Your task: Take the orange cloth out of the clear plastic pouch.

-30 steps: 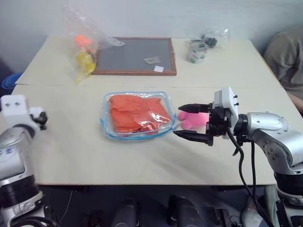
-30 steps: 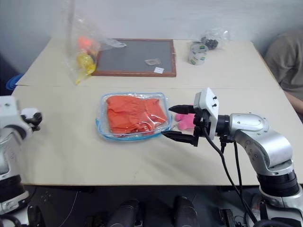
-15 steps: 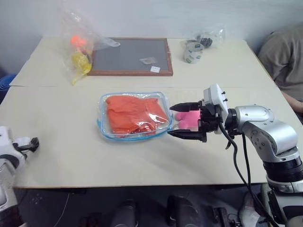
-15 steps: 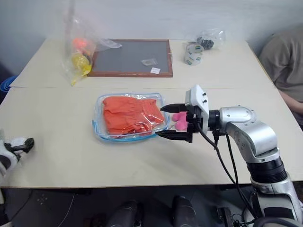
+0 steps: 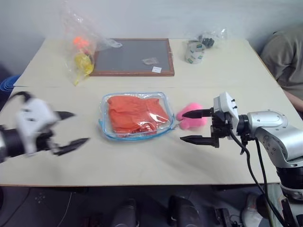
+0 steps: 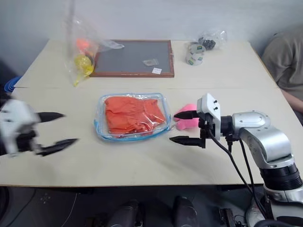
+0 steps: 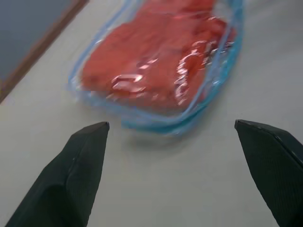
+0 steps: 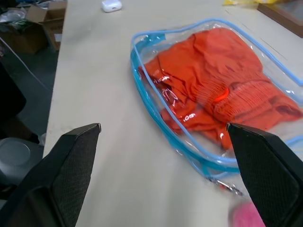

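The blue edging (image 5: 136, 137) is thick and doubled along the pouch's near side, so the clear plastic pouch (image 5: 137, 116) will open there when I lift its upper rim.
The orange cloth (image 5: 136, 113) lies folded and wrinkled inside the clear plastic pouch (image 5: 102, 126), which rests flat on the table's middle and has blue edging. My left gripper (image 5: 80, 126) hovers open a short way left of the pouch, pointing at it, with nothing between its fingers. In the left wrist view the cloth (image 7: 156, 61) and the pouch's rim (image 7: 142, 120) lie just beyond the fingertips. My right gripper (image 5: 182, 126) stands open on the pouch's right side, a small gap away. The right wrist view shows the cloth (image 8: 213, 80) inside the pouch (image 8: 140, 71).
A pink plush toy (image 5: 194, 119) sits right behind my right gripper's fingers. A crinkled bag with orange and yellow items (image 5: 83, 49), a framed grey board (image 5: 132, 56) and tape rolls (image 5: 194, 51) are at the back. A person (image 5: 286, 54) sits at the far right.
My left arm has swung in from the table's left edge towards the pouch, its gripper now wide open. My right gripper has drawn back slightly to the right of the pouch.
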